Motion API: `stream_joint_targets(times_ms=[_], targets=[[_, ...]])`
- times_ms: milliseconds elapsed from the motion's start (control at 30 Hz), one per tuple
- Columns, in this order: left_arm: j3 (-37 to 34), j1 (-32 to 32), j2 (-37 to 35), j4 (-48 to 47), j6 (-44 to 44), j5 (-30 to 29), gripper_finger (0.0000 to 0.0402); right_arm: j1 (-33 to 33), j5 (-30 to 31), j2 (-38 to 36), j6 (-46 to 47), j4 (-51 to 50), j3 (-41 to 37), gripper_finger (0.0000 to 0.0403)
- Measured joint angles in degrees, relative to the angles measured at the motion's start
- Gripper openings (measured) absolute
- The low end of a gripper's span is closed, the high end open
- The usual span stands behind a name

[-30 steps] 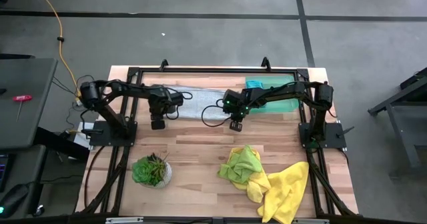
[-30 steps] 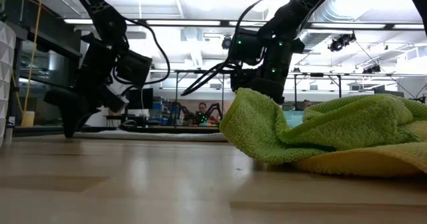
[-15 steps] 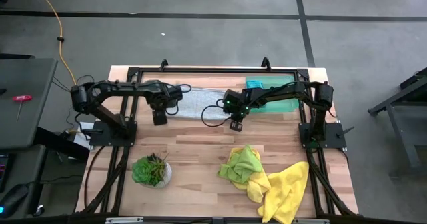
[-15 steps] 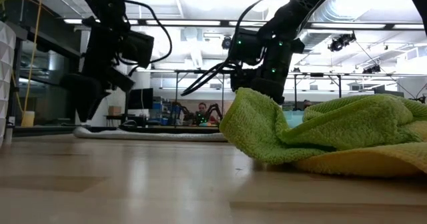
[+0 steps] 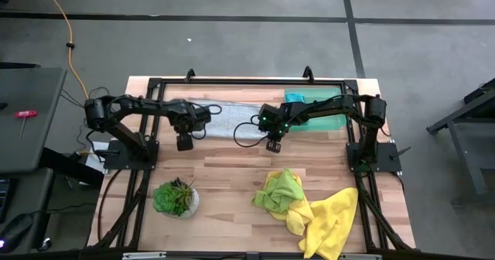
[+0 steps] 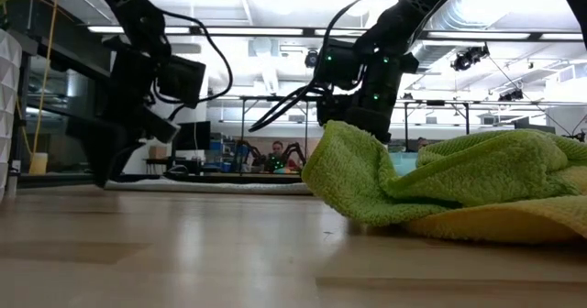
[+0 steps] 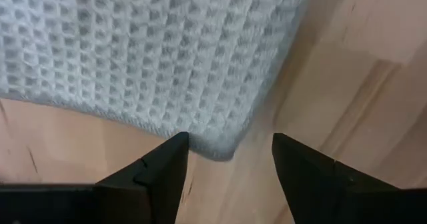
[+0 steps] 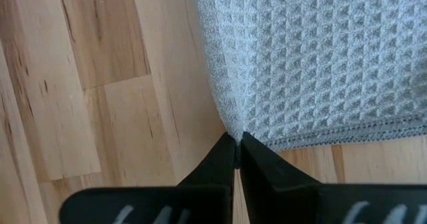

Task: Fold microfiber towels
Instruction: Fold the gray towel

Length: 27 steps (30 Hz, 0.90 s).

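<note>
The grey towel's near corner is loose between the open fingers of my left gripper. My left gripper needs to pinch the corner's tip before both grippers fold the towel's near edge over.
A pale grey-white towel lies flat as a long folded strip at the table's far middle. My left gripper hovers open at the strip's near left corner, one finger on each side of it and touching nothing. My right gripper is shut, with its tips at the near right corner. A lime towel and a yellow towel lie crumpled together near the front right. A teal towel rests on the green tray at the far right. My right gripper points down with its shut fingertips at the very edge of the grey towel's near right corner. The corner lies flat on the table. Whether the tips pinch the edge or only stand against it, I cannot tell.
A small potted plant stands near the front left. Black frame rails run round the table. Bare wood lies between the grey towel and the crumpled pile. In the low view the lime towel fills the right foreground.
My left gripper has risen a little from the grey towel's near left corner, then come back down close to the table at the same corner. The towel lies where it was. My right gripper has kept still.
</note>
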Motion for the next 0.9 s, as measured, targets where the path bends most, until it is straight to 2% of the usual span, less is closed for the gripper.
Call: stream_joint_targets(times_ms=[267, 367, 533, 700, 733, 833, 900], targets=[[-0.62, 0.59, 1.49, 1.04, 2.59, -1.31, 0.0208, -0.02, -0.02, 0.0, 0.0, -0.04, 0.0, 0.0], [-0.55, 0.57, 2.42, 1.16, 3.7, -1.23, 0.0193, -0.01, -0.02, 0.0, 0.0, -0.02, 0.0, 0.0], [-0.64, 0.52, 3.21, 1.6, 4.58, -0.88, 0.0131, -0.02, -0.02, 0.0, 0.26, -0.08, 0.0, 0.0], [-0.66, 0.52, 3.17, 2.08, 4.5, -1.46, 0.0025, 0.0, -0.04, 0.0, 1.2, -0.13, 0.0, 0.0], [-0.66, 0.48, 3.06, 1.95, 4.14, -1.5, 0.0014, -0.02, -0.06, 0.0, 1.26, -0.35, 0.0, 0.0], [-0.67, -0.08, 2.49, 0.62, 1.63, -1.72, 0.0012, -0.02, -0.79, 0.0, 1.78, -1.48, 0.0, 0.0], [-0.56, -0.6, 2.03, -1.93, -0.15, -0.04, 0.0006, -0.02, -2.64, 0.0, 3.54, -2.06, 0.07, 0.0]])
